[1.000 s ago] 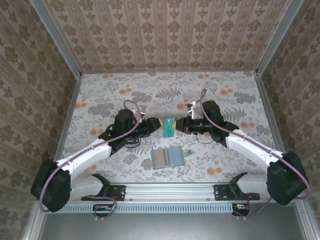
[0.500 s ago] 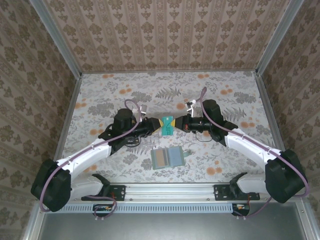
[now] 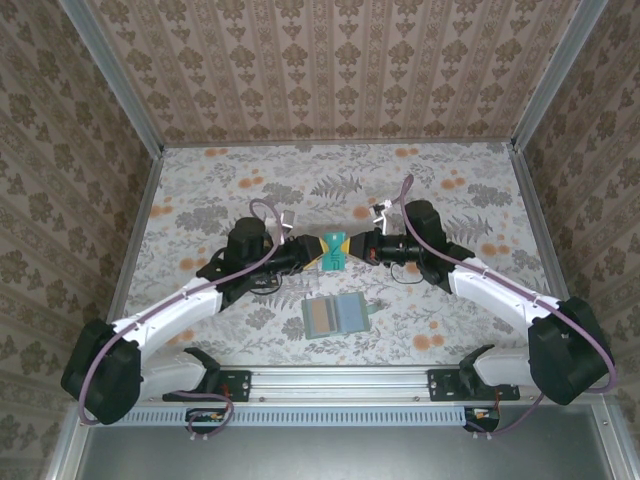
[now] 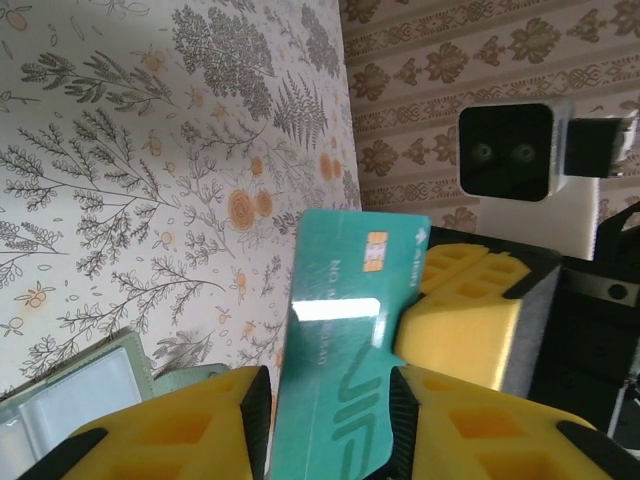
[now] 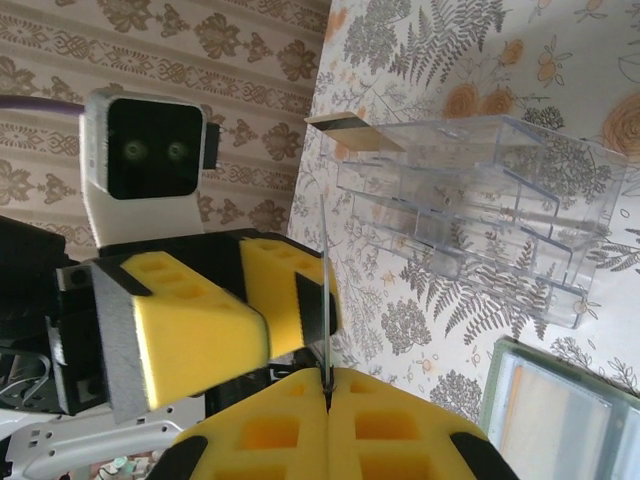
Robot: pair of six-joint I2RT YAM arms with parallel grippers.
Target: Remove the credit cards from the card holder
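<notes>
I should open my right gripper and give the teal-green credit card to my left gripper for the clear tray, since it stands on my left gripper's side.
A teal-green credit card hangs in the air over the table's middle, between my two grippers. My right gripper is shut on one end of it, so the card shows edge-on as a thin line. My left gripper straddles the card from the other side, its black pads against the two long edges. In the top view the left gripper and right gripper meet tip to tip. The card holder lies open and flat on the table, nearer the arm bases.
A clear plastic compartment tray stands on the table beyond the held card, with a tan card-like piece at its top. The card holder's corner lies below it. Patterned walls close in the table on three sides.
The card has moved slightly left, in between the left gripper's fingers. The right gripper has shifted slightly toward the left gripper. The card holder has not moved.
</notes>
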